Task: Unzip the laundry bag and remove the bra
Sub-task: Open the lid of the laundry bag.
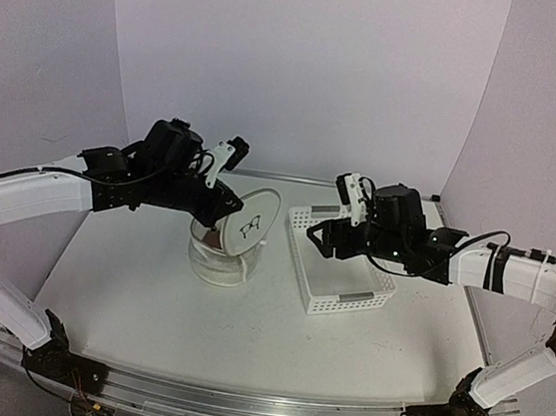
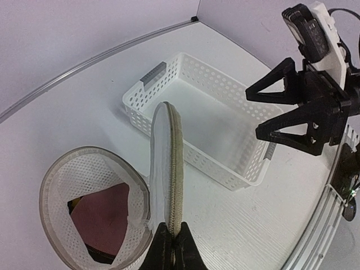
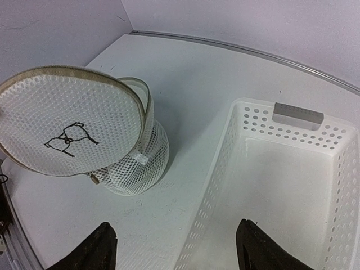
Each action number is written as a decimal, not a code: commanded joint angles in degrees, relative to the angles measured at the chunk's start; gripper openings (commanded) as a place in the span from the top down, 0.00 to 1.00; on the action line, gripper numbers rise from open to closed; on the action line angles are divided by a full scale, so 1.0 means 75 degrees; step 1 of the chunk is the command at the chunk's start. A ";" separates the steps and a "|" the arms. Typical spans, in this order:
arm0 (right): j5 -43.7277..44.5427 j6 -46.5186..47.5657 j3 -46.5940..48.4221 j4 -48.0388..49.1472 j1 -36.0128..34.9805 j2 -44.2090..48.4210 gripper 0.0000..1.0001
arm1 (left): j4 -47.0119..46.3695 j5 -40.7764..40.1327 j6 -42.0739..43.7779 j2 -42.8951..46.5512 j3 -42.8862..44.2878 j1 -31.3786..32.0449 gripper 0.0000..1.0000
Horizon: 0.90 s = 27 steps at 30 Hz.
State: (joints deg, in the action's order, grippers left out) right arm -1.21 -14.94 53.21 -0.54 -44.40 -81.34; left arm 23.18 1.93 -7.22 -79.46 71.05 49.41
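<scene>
My left gripper should keep folding the lid toward the basket (image 1: 348,279) and let go once it leans clear, as the lid on edge (image 1: 254,224) is beside the laundry bag's opening.
The white mesh laundry bag (image 1: 220,262) stands upright at mid table, unzipped. Its round lid (image 1: 250,223) with a black mark (image 3: 68,138) is lifted and tilted up. My left gripper (image 2: 173,243) is shut on the lid's tan zipper rim (image 2: 176,169) and holds it on edge beside the open mouth (image 2: 59,169). Inside the bag a pinkish part of the bra (image 2: 104,216) shows; its yellow cups are hidden. My right gripper (image 3: 177,253) is open and empty, hovering over the near left wall of the basket, to the right of the bag (image 3: 140,160).
A white lattice plastic basket (image 1: 348,301) with nothing in it sits right of the bag, also in the left wrist view (image 2: 169,73) and the right wrist view (image 3: 225,163). Purple walls enclose the table at the back and sides.
</scene>
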 commanded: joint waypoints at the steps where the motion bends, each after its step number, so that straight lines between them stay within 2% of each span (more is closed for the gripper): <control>1: 0.0162 -0.0148 -0.0137 0.0338 0.0002 0.0422 0.26 | 0.0111 -0.1832 0.0526 0.0097 0.0370 0.0568 1.00; 7: 0.0358 -0.0262 -0.0247 0.0343 0.0002 0.0530 0.26 | 0.0246 -0.3346 0.0928 -0.0266 0.0358 0.1464 1.00; 12: 0.0404 -0.0287 -0.0258 0.0355 0.0002 0.0510 0.26 | 0.0278 -0.3783 0.0951 -0.0655 0.0589 0.2013 1.00; 18: 0.0455 -0.0293 -0.0326 0.0356 0.0002 0.0527 0.25 | 0.0536 -0.4815 0.1224 -0.1240 0.0935 0.2694 0.99; 20: 0.0485 -0.0293 -0.0363 0.0357 0.0002 0.0550 0.25 | 0.0687 -0.4922 0.1249 -0.1405 0.1064 0.2870 0.95; 25: 0.0556 -0.0316 -0.0470 0.0355 0.0002 0.0631 0.25 | 0.0854 -0.4826 0.1301 -0.1629 0.1242 0.3197 0.75; 27: 0.0590 -0.0317 -0.0505 0.0358 0.0002 0.0688 0.25 | 0.0903 -0.4775 0.1303 -0.1656 0.1331 0.3297 0.71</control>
State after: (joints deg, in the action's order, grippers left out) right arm 1.69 -16.60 49.65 -0.58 -44.40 -79.05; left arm 28.80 -32.12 1.83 -91.92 76.99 72.95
